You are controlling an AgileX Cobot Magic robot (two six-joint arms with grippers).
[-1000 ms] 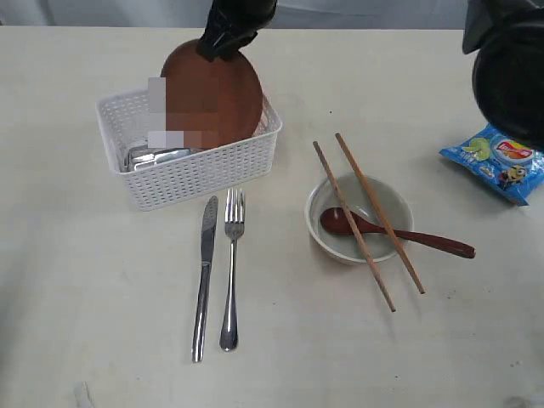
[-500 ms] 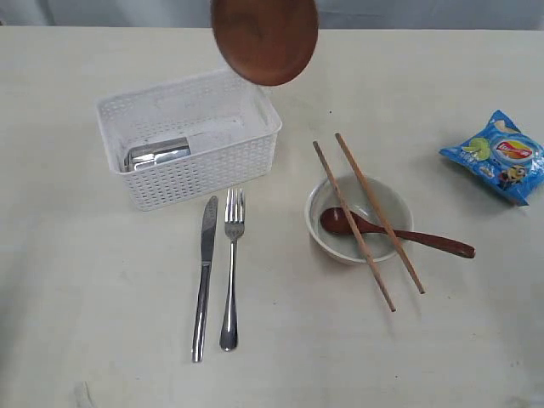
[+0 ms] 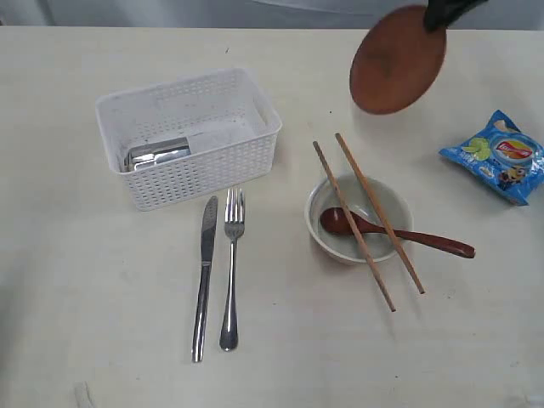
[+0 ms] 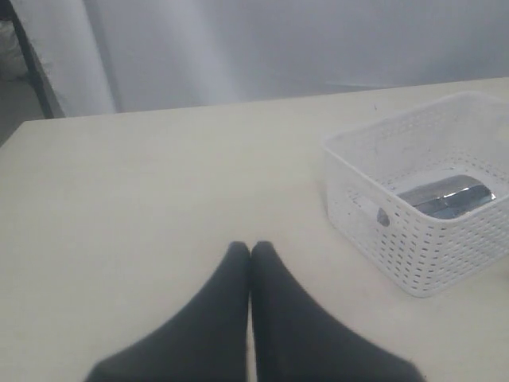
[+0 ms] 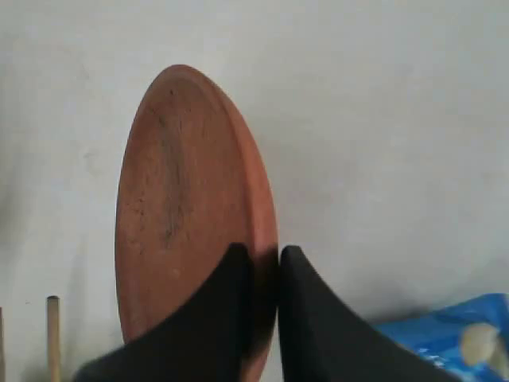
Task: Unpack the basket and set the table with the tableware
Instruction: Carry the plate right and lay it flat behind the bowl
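The plate's lower edge (image 3: 375,107) is hanging over the free spot (image 3: 372,141) behind the bowl. My right gripper should keep lowering the plate until that edge touches down, and then let go.
My right gripper (image 5: 264,253) is shut on the rim of the dark brown round plate (image 3: 397,61), which hangs on edge in the air above the table (image 3: 102,289), to the right of the basket (image 3: 204,174). The white basket holds a steel cup (image 3: 157,154) lying on its side. In front of the basket lie a steel knife (image 3: 204,276) and fork (image 3: 231,268). The off-white bowl (image 3: 391,204) holds the wooden spoon (image 3: 399,233), with two chopsticks (image 3: 365,212) laid across it. My left gripper (image 4: 250,248) is shut and empty, low over bare table left of the basket (image 4: 413,231).
A blue chips bag (image 3: 500,163) (image 5: 445,342) lies at the right edge of the table, and it also shows in the right wrist view at the lower right, to the right of the plate.
The plate has been lifted out of the basket and carried to the right, from over the basket to above the area behind the bowl. The cup in the basket is now uncovered.
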